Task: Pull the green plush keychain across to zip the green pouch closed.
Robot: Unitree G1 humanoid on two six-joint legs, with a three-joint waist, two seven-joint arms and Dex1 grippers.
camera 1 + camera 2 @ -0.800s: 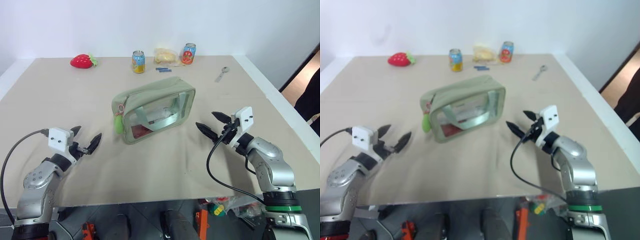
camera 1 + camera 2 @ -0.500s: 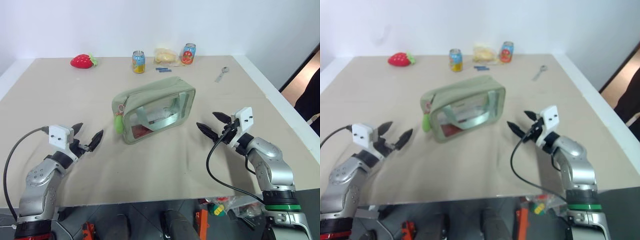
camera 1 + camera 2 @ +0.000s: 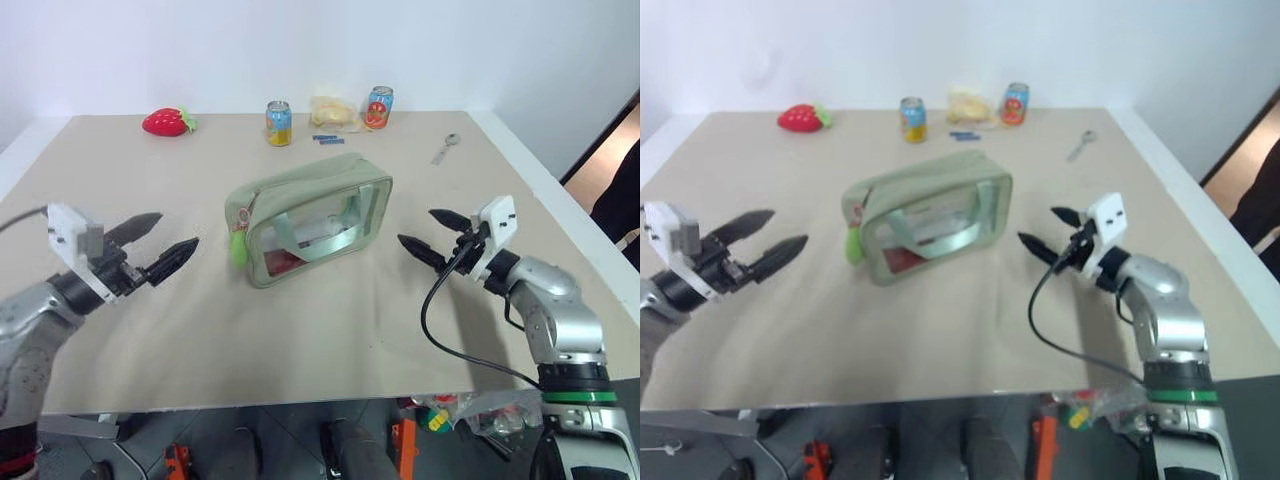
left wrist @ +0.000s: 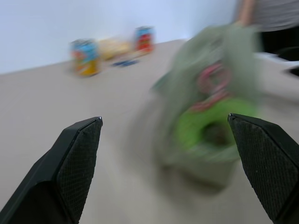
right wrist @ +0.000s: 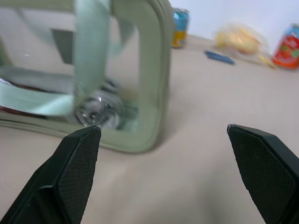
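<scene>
The green pouch (image 3: 310, 215) stands soft-sided and slanted, so its fabric edge (image 3: 387, 181) will pucker into a point and swing the whole pouch round when I pull.
The green pouch (image 3: 312, 228) lies at the table's centre, its clear side panel and webbing handle facing me. The lime green plush keychain (image 3: 237, 248) hangs at the pouch's left end from a pinkish ring; it is blurred in the left wrist view, keychain (image 4: 205, 131). My left gripper (image 3: 178, 229) hovers open to the left of the pouch, pointing at the keychain with a gap between them. My right gripper (image 3: 415, 225) is open just right of the pouch, not touching it. The right wrist view looks at the pouch's clear side panel.
Along the back edge stand a red strawberry toy (image 3: 165, 122), two cans (image 3: 278, 122) (image 3: 377, 107), a yellowish bag (image 3: 332, 111) and small blue pieces (image 3: 327, 138). A spoon (image 3: 446, 147) lies at back right. A person (image 4: 275, 18) stands beyond the table's right side.
My left arm has lifted off the table and drawn back to the left, with its gripper still aimed at the pouch. The right gripper has shifted slightly up and to the right. The pouch has stayed put.
</scene>
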